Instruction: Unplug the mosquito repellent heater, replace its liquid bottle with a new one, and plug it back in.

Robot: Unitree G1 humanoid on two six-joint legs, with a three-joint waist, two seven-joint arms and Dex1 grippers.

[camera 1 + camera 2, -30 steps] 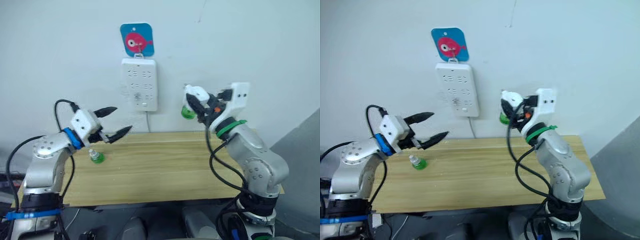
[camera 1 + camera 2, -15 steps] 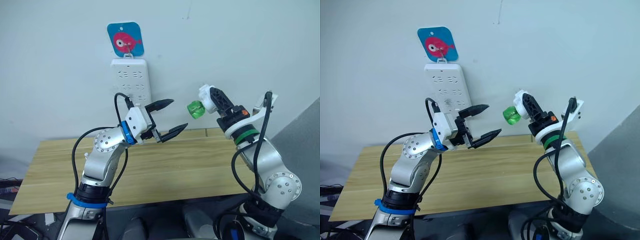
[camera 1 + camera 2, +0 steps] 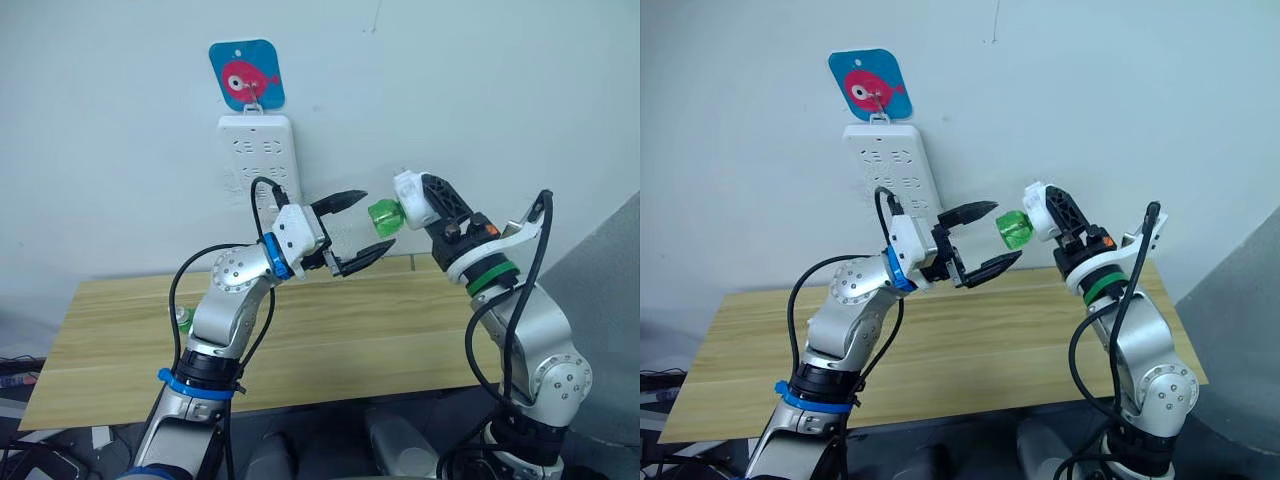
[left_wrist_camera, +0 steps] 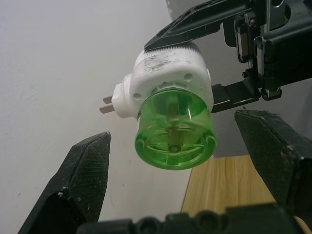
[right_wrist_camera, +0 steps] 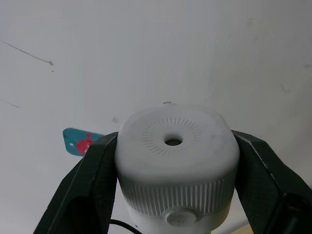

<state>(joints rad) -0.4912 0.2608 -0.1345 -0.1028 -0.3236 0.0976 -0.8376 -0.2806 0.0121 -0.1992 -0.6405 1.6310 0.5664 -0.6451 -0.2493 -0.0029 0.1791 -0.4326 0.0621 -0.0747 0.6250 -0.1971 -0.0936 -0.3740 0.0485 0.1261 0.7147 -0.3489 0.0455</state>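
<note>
The round green bottle [image 3: 385, 217] sits right up against the heater's base [image 4: 171, 89], so it will turn in place and stay attached when the robot twists.
My right gripper [image 3: 424, 203] is shut on the mosquito repellent heater [image 3: 409, 197], a small white rounded unit held in the air in front of the wall. Its vent hole faces the right wrist camera [image 5: 172, 142]. A green liquid bottle [image 3: 384, 217] sits in the heater's base and points toward my left arm; two prongs [image 4: 108, 104] stick out of its side. My left gripper [image 3: 374, 222] is open, with one finger [image 4: 80, 181] on each side of the green bottle, not touching it. A second green bottle [image 3: 182, 318] lies on the table, partly hidden behind my left arm.
A white multi-socket power strip [image 3: 259, 160] hangs on the wall under a blue card with a pink fish [image 3: 246, 75], its cable running down behind the wooden table [image 3: 400, 330]. A grey surface [image 3: 610, 330] rises at the right.
My left arm has reached further toward the heater, so its open fingers now flank the green bottle. The right gripper has shifted the heater slightly toward the left arm.
</note>
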